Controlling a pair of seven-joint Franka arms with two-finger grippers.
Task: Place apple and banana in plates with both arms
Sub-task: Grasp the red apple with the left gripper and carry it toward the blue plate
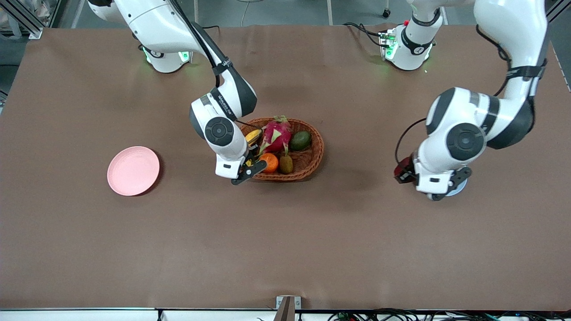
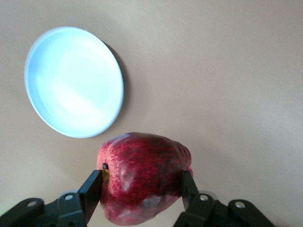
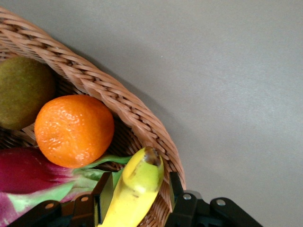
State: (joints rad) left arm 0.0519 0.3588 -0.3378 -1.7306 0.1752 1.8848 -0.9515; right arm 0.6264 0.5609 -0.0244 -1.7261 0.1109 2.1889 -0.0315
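The dark red apple (image 2: pixel 143 177) hangs clear beside the empty light blue plate (image 2: pixel 74 82), so my left gripper should go over the plate next and let go inside the plate's rim.
My left gripper (image 2: pixel 142 190) is shut on the dark red apple (image 2: pixel 142 177) and holds it in the air above bare table, just off the rim of the light blue plate (image 2: pixel 73 80). In the front view the left gripper (image 1: pixel 449 187) covers the apple and most of the blue plate (image 1: pixel 460 189). My right gripper (image 1: pixel 250 170) is in the basket, open, one finger on each side of the yellow banana (image 3: pixel 137 189); a thin gap shows at one finger. The banana (image 1: pixel 253 135) lies by the basket rim. The pink plate (image 1: pixel 133 170) sits empty toward the right arm's end.
The oval wicker basket (image 1: pixel 314 156) at mid-table holds a pink dragon fruit (image 1: pixel 276 133), an orange (image 1: pixel 269 162), a green avocado (image 1: pixel 300 140) and a kiwi (image 1: pixel 286 163). The right wrist view shows the orange (image 3: pixel 73 130) and the basket rim (image 3: pixel 109 94) close to the fingers.
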